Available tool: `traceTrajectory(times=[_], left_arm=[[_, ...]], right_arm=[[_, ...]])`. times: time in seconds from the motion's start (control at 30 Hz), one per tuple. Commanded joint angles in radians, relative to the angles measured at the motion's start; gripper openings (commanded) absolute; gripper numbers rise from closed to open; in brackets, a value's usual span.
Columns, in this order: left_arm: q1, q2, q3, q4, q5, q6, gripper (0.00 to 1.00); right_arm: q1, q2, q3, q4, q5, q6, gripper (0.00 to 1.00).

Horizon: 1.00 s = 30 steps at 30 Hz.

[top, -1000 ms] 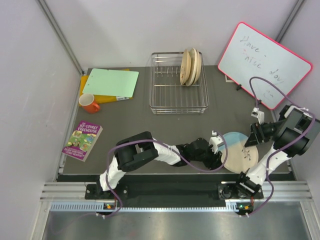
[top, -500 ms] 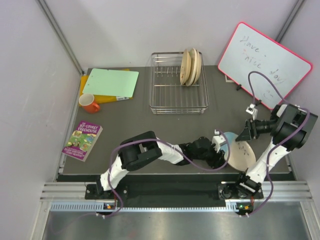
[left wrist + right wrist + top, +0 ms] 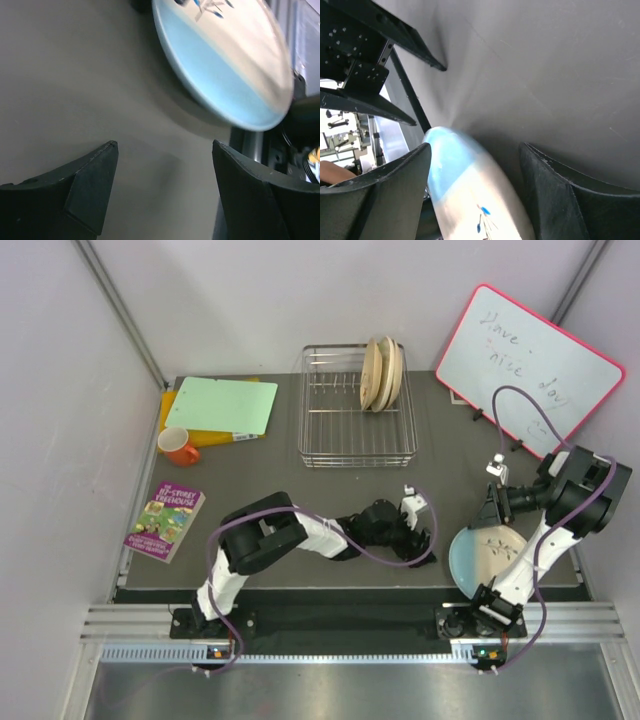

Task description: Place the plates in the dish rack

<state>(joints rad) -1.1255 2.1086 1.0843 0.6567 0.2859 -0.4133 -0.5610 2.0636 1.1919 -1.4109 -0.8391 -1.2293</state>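
Observation:
The open fingers of my left gripper are short of the plate's light blue edge [image 3: 444, 558]. Next, I put them around that edge [image 3: 454, 549] before my left gripper lifts the plate.
One plate [image 3: 487, 556], part light blue and part cream with a twig motif, is at the near right of the table, and I cannot tell whether it lies flat or tilts. It shows in the left wrist view [image 3: 225, 75] and, blurred, in the right wrist view [image 3: 470, 200]. My left gripper [image 3: 412, 536] [image 3: 165, 145] is open and empty, left of the plate. My right gripper [image 3: 491, 512] [image 3: 475, 146] is open just above the plate's far edge, not gripping it. The dish rack [image 3: 340, 430] stands at the back middle, with other plates [image 3: 381, 372] standing on edge at its right end.
A pink-framed whiteboard [image 3: 530, 368] leans at the back right. A green board [image 3: 222, 405] on a yellow one, an orange mug [image 3: 178, 447] and a book [image 3: 166, 520] are on the left. The table's near edge [image 3: 350, 595] is close to the plate.
My left gripper has drawn back to the left, away from the plate. The plate has shifted toward the near right edge. My right gripper has risen above it.

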Motion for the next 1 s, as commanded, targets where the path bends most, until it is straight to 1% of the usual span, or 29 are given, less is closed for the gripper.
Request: traceTrajectory(times=[0.0,0.03,0.1,0.13,0.17,0.2,0.23,0.27,0.3,0.37,0.4,0.43,0.47,0.5,0.53,0.7,0.83,0.87,0.97], left_arm=[[-0.007,-0.033,-0.095,0.003,0.129,0.022,0.83],[-0.007,-0.038,-0.101,0.018,0.207,0.028,0.83],[0.001,-0.022,-0.066,0.053,0.296,0.027,0.84],[0.009,-0.012,-0.048,0.072,0.333,-0.019,0.84],[0.026,0.022,-0.026,0.092,0.416,-0.057,0.84],[0.033,0.046,0.026,0.154,0.464,-0.130,0.84],[0.042,0.072,0.055,0.176,0.508,-0.175,0.83],[0.061,0.124,0.084,0.193,0.583,-0.220,0.82],[0.070,0.148,0.126,0.252,0.605,-0.298,0.82],[0.099,0.221,0.153,0.323,0.628,-0.390,0.81],[0.110,0.249,0.179,0.374,0.651,-0.504,0.81],[0.119,0.310,0.196,0.482,0.656,-0.566,0.80],[0.137,0.341,0.216,0.530,0.657,-0.626,0.78],[0.144,0.370,0.251,0.573,0.648,-0.724,0.77],[0.147,0.407,0.271,0.593,0.651,-0.742,0.77],[0.121,0.427,0.344,0.519,0.656,-0.701,0.79],[0.095,0.419,0.390,0.378,0.670,-0.621,0.79],[0.090,0.421,0.416,0.310,0.670,-0.607,0.79],[0.079,0.450,0.471,0.250,0.667,-0.582,0.78]], right_arm=[[0.003,0.010,-0.020,0.020,0.120,-0.012,0.71],[0.003,0.010,-0.018,0.017,0.135,-0.012,0.71],[0.000,0.010,-0.011,0.012,0.149,-0.015,0.71],[-0.004,0.007,-0.008,0.010,0.153,-0.015,0.70],[-0.008,0.000,-0.005,0.010,0.164,-0.013,0.71],[-0.010,-0.005,-0.002,0.010,0.169,-0.013,0.71],[-0.011,-0.003,0.001,0.012,0.173,-0.013,0.70],[-0.014,-0.005,0.009,0.010,0.173,-0.012,0.70],[-0.017,-0.002,0.014,0.010,0.173,-0.010,0.70],[-0.019,0.003,0.021,0.006,0.166,-0.009,0.70],[-0.019,0.003,0.020,0.004,0.164,-0.007,0.70],[-0.019,0.001,0.017,0.009,0.163,-0.007,0.70],[-0.020,-0.005,0.012,0.009,0.163,-0.007,0.70],[-0.020,-0.008,0.008,0.012,0.164,-0.007,0.70],[-0.022,-0.011,-0.004,0.015,0.166,-0.007,0.70],[-0.028,-0.025,-0.026,0.020,0.160,-0.007,0.70],[-0.028,-0.023,-0.012,0.013,0.140,-0.004,0.70],[-0.028,-0.020,-0.008,0.012,0.137,-0.001,0.70],[-0.028,-0.013,0.008,0.006,0.121,0.001,0.70]])
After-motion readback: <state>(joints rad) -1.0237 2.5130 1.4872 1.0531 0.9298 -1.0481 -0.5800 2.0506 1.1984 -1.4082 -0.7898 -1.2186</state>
